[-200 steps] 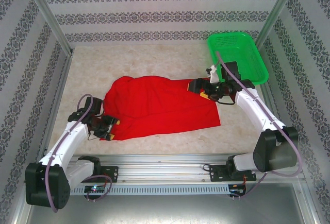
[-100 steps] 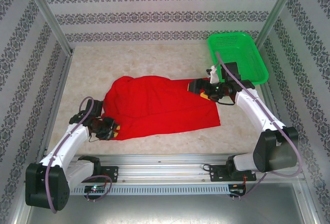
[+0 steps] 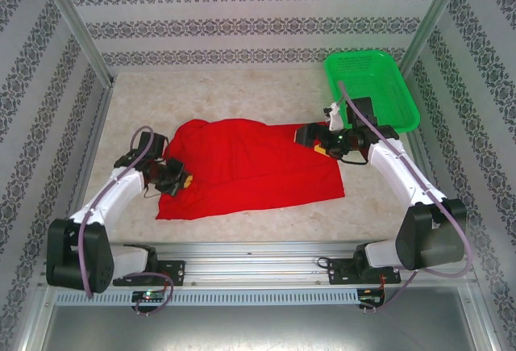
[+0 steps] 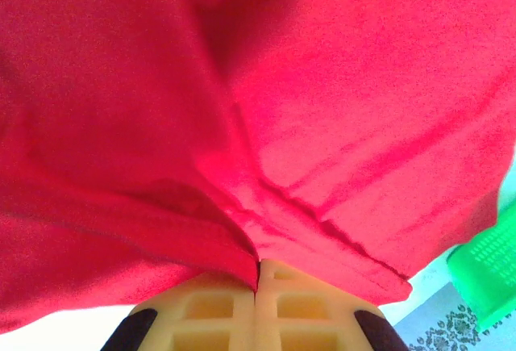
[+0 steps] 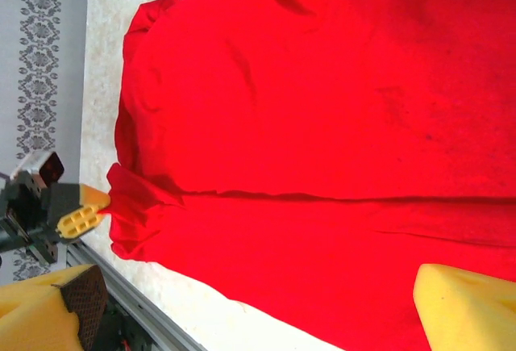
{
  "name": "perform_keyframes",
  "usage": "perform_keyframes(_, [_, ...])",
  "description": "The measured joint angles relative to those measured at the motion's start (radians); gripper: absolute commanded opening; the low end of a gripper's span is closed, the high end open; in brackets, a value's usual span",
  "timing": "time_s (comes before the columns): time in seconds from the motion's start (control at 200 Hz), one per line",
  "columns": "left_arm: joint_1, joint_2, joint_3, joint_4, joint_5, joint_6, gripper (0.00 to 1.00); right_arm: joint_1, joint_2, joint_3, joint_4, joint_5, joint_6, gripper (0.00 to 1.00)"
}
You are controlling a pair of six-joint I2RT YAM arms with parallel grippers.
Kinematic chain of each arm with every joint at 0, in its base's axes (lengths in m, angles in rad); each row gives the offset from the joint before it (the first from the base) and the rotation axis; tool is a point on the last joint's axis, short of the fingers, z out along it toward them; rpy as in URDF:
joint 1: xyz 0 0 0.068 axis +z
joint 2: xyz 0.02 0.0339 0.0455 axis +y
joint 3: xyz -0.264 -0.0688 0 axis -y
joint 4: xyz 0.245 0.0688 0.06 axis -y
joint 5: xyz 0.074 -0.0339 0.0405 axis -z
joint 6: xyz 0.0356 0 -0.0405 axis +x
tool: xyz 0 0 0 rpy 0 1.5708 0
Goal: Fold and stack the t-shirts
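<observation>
The left gripper has the red t-shirt's fold (image 4: 240, 238) in its fingers and the t-shirt's body (image 3: 207, 157) is clear ahead, so it should carry on outward and release the fold there.
The red t-shirt (image 3: 254, 165) lies spread plain side up across the middle of the table, creased along its length (image 5: 322, 125). My left gripper (image 3: 178, 181) is at the shirt's left edge and shut on a fold of the red cloth (image 4: 242, 230); its yellow fingers (image 4: 234, 311) are pressed together with the cloth pinched between them. My right gripper (image 3: 310, 136) hovers over the shirt's far right edge, open, its yellow fingers (image 5: 463, 307) wide apart with nothing between them. The right wrist view also catches the left gripper (image 5: 83, 219) holding the shirt's corner.
A green mesh basket (image 3: 372, 86) stands at the back right, just behind the right arm, and its corner (image 4: 488, 266) appears in the left wrist view. Bare marble table (image 3: 242, 97) lies beyond the shirt. An aluminium rail (image 3: 258, 252) runs along the near edge.
My left gripper has moved away from the near edge and a little right, and has shut on the shirt's left edge. The left bulge of cloth has drawn in. The right arm has stayed still.
</observation>
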Motion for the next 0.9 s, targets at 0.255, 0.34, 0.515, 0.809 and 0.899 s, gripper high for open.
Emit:
perform_keyframes(0.255, [-0.015, 0.249, 0.204, 0.018, 0.035, 0.152, 0.02, -0.004, 0.0, 0.0, 0.0, 0.001, 0.0, 0.98])
perform_keyframes(0.34, [-0.024, 0.322, 0.252, 0.019, 0.045, 0.198, 0.02, -0.004, 0.0, 0.0, 0.0, 0.002, 0.0, 0.98])
perform_keyframes(0.515, [-0.039, 0.422, 0.327, 0.012, 0.053, 0.275, 0.02, -0.004, -0.001, 0.0, 0.0, 0.007, 0.0, 0.98])
perform_keyframes(0.809, [-0.043, 0.421, 0.315, -0.01, 0.04, 0.317, 0.38, -0.017, -0.035, -0.036, 0.0, 0.011, 0.0, 0.98])
perform_keyframes(0.899, [-0.043, 0.41, 0.29, -0.01, 0.032, 0.322, 0.55, -0.017, -0.041, -0.042, -0.001, 0.012, 0.0, 0.98])
